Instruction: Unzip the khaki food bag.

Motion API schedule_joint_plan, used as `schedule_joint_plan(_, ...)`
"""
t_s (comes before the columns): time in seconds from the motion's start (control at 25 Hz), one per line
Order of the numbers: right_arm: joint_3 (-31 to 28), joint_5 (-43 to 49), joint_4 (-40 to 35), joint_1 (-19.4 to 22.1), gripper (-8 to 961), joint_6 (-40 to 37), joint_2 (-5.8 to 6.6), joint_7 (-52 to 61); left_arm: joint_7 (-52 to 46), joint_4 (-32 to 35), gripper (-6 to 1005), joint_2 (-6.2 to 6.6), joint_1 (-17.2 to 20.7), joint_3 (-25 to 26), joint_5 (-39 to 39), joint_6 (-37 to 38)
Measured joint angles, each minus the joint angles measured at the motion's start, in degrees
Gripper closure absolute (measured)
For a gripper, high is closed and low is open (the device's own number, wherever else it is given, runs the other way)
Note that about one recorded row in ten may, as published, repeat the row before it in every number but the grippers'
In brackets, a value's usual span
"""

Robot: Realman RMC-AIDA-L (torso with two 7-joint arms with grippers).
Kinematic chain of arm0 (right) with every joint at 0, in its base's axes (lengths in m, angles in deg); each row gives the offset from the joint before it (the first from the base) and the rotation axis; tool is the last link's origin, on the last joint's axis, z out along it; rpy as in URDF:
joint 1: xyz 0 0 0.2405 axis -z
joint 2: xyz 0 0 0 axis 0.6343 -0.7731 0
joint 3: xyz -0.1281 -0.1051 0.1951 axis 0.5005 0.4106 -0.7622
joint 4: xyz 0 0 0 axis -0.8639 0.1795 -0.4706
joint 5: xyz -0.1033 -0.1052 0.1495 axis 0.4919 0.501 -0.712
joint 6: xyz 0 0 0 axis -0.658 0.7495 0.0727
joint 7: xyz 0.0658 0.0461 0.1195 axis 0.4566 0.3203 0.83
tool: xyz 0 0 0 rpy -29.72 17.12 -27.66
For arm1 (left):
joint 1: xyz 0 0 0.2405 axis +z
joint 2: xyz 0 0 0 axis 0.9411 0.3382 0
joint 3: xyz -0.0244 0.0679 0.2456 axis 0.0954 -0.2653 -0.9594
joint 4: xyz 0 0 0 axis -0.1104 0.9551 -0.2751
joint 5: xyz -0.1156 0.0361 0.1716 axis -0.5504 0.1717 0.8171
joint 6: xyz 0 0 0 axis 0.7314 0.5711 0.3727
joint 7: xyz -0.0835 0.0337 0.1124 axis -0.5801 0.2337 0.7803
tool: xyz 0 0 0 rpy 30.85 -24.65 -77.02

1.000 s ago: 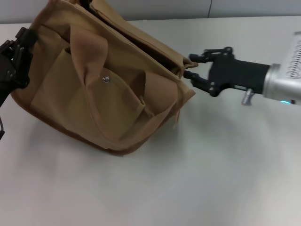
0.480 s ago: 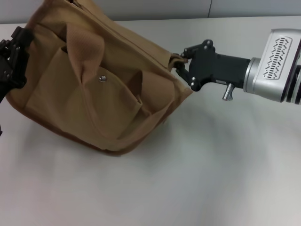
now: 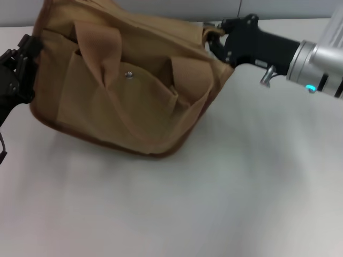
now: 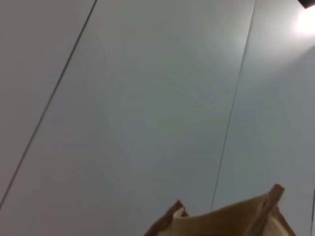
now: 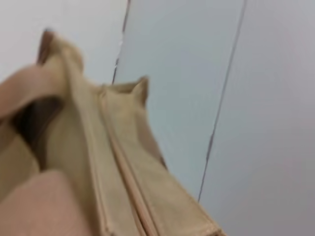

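The khaki food bag's bottom edge (image 3: 102, 142) is at a slant between the robot's grippers, so the robot should put the bag down straight, and then the left gripper should move back off its end (image 3: 45, 75).
The khaki food bag (image 3: 123, 101) lies on the white table at the back left, its front pocket with the silver snap (image 3: 128, 75) and a wide handle (image 3: 99, 48) facing me. My right gripper (image 3: 214, 38) is at the bag's top right corner, shut on the brown-trimmed end tab there. My left gripper (image 3: 24, 64) is pressed against the bag's left end. The right wrist view looks along the bag's top seam with the zipper line (image 5: 125, 182). The left wrist view shows only a tan edge of the bag (image 4: 236, 219) below a wall.
The white table (image 3: 241, 187) spreads out in front and to the right of the bag. A grey wall (image 3: 161, 8) runs along its far edge, just behind the bag.
My right gripper went from open beside the bag to shut on its top right corner, then pulled that corner up and back. The bag turned more level.
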Motion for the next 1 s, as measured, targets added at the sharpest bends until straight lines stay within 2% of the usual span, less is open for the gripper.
schedule_joint_plan(0.12, 0.0, -0.9, -1.3, -0.8, 890, -0.7, 0.02, 5.6, -0.2, -0.1, 877, 0.00, -0.1, -0.2, 0.3, 0.0)
schedule_joint_plan(0.52, 1.7, -3.0, -4.3, -1.8, 885, -1.1, 0.05, 14.5, -1.6, -2.1, 863, 0.00, -0.1, -3.3, 0.7, -1.7)
schedule_joint_plan(0.84, 1.4, -3.3, -4.8, -1.2, 882, -0.5, -0.14, 17.3, -4.2, -3.9, 851, 0.11, -0.1, -4.2, 1.1, -5.4)
schedule_joint_plan(0.92, 1.4, -3.5, -5.8, -0.5, 808, -1.1, -0.11, 21.5, -6.7, -3.5, 848, 0.37, 1.1, -4.4, 1.2, -3.8)
schedule_joint_plan(1.0, 1.4, -3.7, -6.4, 0.0, 734, -1.8, -0.10, 23.3, -6.7, -3.5, 773, 0.37, 1.1, -4.4, 1.2, -3.8)
